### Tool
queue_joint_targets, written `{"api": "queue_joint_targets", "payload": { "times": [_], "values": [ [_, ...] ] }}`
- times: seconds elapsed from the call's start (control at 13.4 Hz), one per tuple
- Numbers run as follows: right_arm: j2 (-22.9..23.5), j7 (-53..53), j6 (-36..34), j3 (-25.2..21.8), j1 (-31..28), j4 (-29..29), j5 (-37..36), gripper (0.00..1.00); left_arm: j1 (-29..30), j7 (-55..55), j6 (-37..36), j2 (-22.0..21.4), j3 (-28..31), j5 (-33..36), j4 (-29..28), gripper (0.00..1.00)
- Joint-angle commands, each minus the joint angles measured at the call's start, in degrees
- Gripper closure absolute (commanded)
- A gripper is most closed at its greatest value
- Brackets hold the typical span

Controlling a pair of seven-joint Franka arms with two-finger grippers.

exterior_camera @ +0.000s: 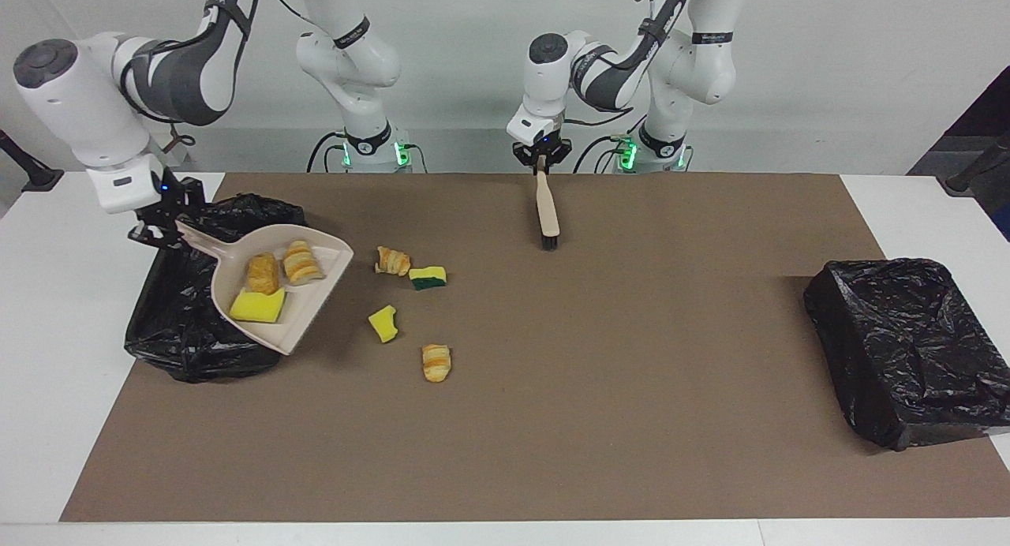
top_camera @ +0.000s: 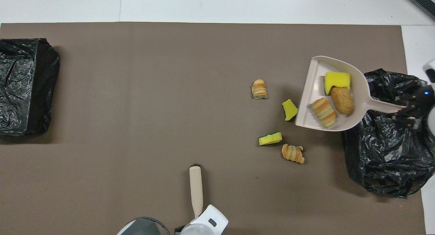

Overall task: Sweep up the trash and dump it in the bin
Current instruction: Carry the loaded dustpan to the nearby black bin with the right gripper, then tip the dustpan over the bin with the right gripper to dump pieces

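Observation:
The open edge of the dustpan (top_camera: 304,92) hangs over the brown mat, so the robot's right gripper should pull the dustpan farther over the black-bagged bin (top_camera: 383,149) before it tips the trash out.
My right gripper (exterior_camera: 162,230) is shut on the handle of the beige dustpan (exterior_camera: 308,313), which is raised partly over the black-bagged bin (exterior_camera: 181,333) at the right arm's end. In the pan (top_camera: 314,78) lie a yellow sponge chunk (exterior_camera: 257,305), a striped pastry and a brown bread roll. More trash lies on the brown mat beside the pan: a pastry (exterior_camera: 392,261), a green-faced sponge (exterior_camera: 427,278), a yellow chunk (exterior_camera: 383,323) and another pastry (exterior_camera: 435,362). My left gripper (exterior_camera: 541,158) is shut on the beige brush (exterior_camera: 547,207), bristles down near the robots' edge of the mat.
A second black-bagged bin (exterior_camera: 907,349) stands at the left arm's end of the table. The brown mat (exterior_camera: 631,372) covers most of the white table (exterior_camera: 47,372).

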Motion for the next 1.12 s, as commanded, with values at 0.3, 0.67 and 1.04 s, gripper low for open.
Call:
{"api": "queue_joint_targets", "payload": {
  "times": [0.3, 0.67, 1.04],
  "values": [
    [-0.1, -5.3, 3.3, 0.9, -4.2, -0.3, -17.7, 1.0, 1.5, 1.6, 0.4, 3.0, 1.1, -0.7, 2.1, 0.0],
    [-0.9, -6.6, 4.6, 1.5, 0.8, -2.5, -29.1, 1.0, 12.5, 14.1, -8.9, 3.0, 1.2, 0.3, 13.5, 0.0],
    [-4.1, -11.7, 1.4, 1.8, 1.8, -0.7, -30.3, 1.0, 27.6, 32.6, -13.3, 3.7, 1.5, 4.1, 25.4, 0.0]
  ]
}}
